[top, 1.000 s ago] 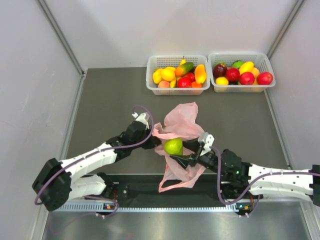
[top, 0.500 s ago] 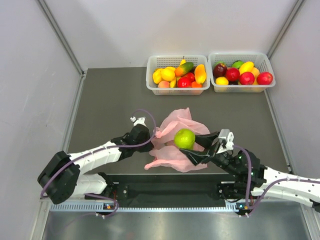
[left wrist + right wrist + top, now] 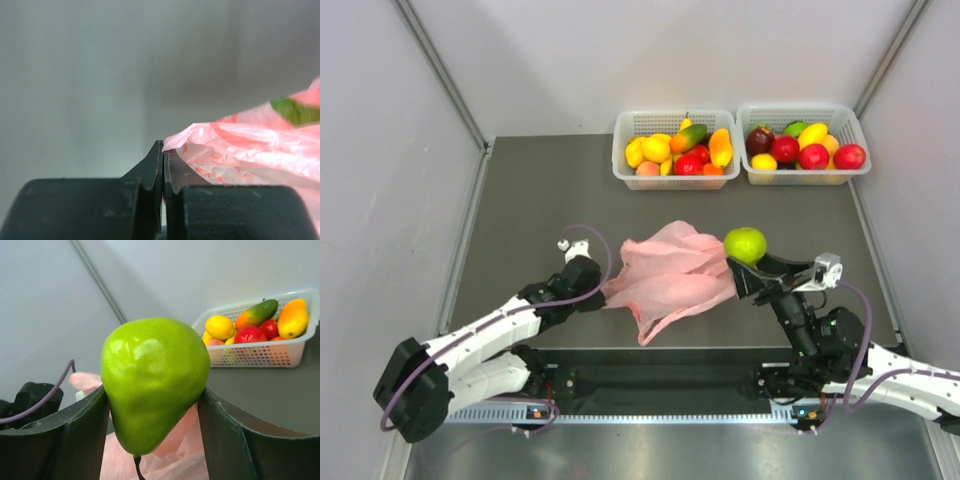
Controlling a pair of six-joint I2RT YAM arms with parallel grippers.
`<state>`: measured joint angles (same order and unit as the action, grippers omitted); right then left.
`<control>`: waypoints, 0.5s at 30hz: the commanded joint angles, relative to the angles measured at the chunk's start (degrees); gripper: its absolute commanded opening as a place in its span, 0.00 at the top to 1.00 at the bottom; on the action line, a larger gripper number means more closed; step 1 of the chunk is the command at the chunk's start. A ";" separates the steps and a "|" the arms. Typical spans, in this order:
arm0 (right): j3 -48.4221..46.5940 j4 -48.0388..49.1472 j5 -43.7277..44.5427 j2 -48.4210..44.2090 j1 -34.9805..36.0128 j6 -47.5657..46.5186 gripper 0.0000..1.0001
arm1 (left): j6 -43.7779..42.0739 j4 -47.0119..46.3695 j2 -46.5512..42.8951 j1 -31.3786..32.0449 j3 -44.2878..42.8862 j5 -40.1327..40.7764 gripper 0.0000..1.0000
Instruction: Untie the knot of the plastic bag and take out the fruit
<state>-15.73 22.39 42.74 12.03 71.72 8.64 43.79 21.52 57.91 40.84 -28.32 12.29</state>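
The pink bag bunches (image 3: 718, 283) under the pear against my right gripper, so next my left gripper pulls the bag away before my right gripper reaches the basket (image 3: 677, 152).
The pink plastic bag (image 3: 668, 275) lies crumpled and flat on the dark table between the arms. My left gripper (image 3: 603, 293) is shut on the bag's left edge (image 3: 182, 142). My right gripper (image 3: 744, 258) is shut on a glossy green pear (image 3: 745, 243) and holds it just right of the bag, above the table. In the right wrist view the pear (image 3: 152, 380) sits stem down between the fingers (image 3: 225, 432), with the bag (image 3: 170, 450) behind it. No knot shows on the bag. No other fruit shows in the bag.
Two white baskets stand at the back: the left one (image 3: 675, 179) and the right one (image 3: 804, 175), each holding several mixed fruits. The left basket also shows in the right wrist view (image 3: 260, 356). Grey walls close the sides.
My right gripper has carried the green pear out of the bag, up and to the right. My left gripper has pulled the bag's edge leftward; the bag has flattened.
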 commanded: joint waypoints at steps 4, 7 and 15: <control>-1.67 -4.18 9.54 -4.20 -0.36 0.76 0.96 | 0.24 8.52 -3.50 -2.69 -2.26 2.55 1.00; -3.16 -8.92 13.58 -4.65 -0.36 0.85 0.96 | 0.51 11.96 -6.21 -3.57 -5.42 4.83 1.00; -5.64 -16.34 10.35 4.66 -0.36 3.84 1.00 | -0.54 20.92 -15.01 -4.19 -16.50 10.20 1.00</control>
<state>-19.59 9.15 53.47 13.63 71.70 10.94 43.99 38.26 45.39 36.84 -39.48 18.09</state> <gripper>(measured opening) 0.637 0.013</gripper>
